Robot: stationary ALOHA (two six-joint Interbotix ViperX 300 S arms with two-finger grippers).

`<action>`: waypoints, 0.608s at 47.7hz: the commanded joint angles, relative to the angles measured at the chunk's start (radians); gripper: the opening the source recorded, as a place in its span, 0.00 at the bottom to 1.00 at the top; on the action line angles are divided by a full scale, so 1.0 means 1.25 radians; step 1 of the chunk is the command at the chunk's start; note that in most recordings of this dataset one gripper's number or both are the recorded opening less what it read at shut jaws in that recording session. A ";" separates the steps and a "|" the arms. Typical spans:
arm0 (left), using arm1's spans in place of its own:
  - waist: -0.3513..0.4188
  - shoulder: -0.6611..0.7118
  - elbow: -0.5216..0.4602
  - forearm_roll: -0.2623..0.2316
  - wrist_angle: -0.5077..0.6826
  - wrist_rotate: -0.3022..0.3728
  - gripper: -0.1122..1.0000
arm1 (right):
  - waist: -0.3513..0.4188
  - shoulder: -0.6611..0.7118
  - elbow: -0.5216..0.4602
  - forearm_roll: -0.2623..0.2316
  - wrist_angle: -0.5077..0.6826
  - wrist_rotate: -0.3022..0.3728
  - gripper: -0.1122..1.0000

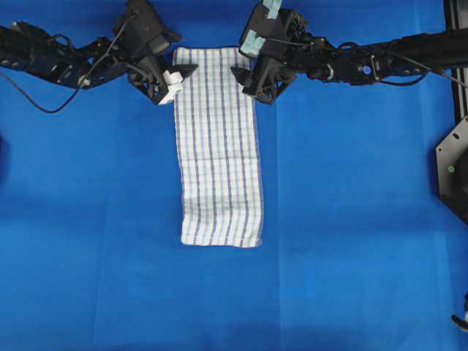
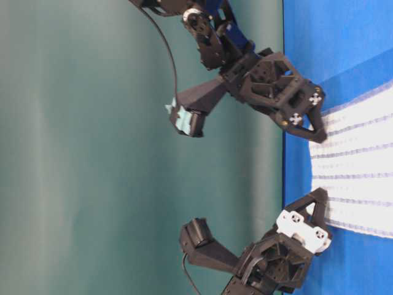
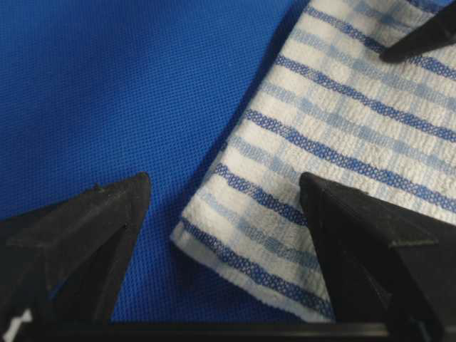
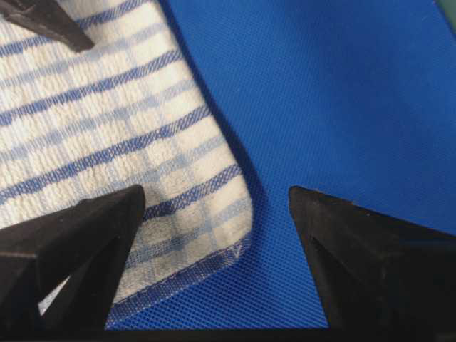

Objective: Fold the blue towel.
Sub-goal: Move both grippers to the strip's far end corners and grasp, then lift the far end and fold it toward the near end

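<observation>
The towel's corner (image 3: 196, 229) lies limp, so the blue-striped white towel should fold back over itself, and its near half (image 1: 219, 199) should stay flat, when I carry the towel's far edge over.
The blue-striped white towel (image 1: 218, 146) lies flat as a long narrow strip, running from the far edge toward the near side of the table. My left gripper (image 1: 177, 77) is open at its far left corner. In the left wrist view that corner (image 3: 214, 228) sits between the fingers (image 3: 107, 235), with one finger over the cloth. My right gripper (image 1: 245, 79) is open at the far right corner. The right wrist view shows the hemmed corner (image 4: 228, 235) between its spread fingers (image 4: 342, 242). The table-level view shows both grippers low at the towel (image 2: 359, 166), one above the other in the picture (image 2: 319, 120). Neither holds anything.
A plain blue sheet (image 1: 351, 241) covers the table. A black mount (image 1: 453, 172) stands at the right edge, and a black cable (image 1: 33, 102) loops at the far left. A green backdrop (image 2: 92, 153) rises behind the arms.
</observation>
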 commanded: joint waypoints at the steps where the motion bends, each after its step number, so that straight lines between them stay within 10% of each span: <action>1: 0.001 0.000 -0.015 0.001 -0.005 -0.001 0.83 | -0.002 0.000 -0.020 -0.001 -0.007 -0.001 0.92; 11: 0.001 0.001 -0.010 0.001 0.002 -0.002 0.69 | -0.002 0.022 -0.036 -0.004 -0.007 -0.001 0.83; 22: -0.002 0.001 -0.010 0.004 0.006 0.002 0.19 | -0.002 0.031 -0.043 -0.005 -0.001 -0.001 0.29; 29: -0.002 0.000 -0.015 0.009 0.005 0.004 0.16 | -0.002 0.031 -0.043 -0.007 0.007 -0.001 0.09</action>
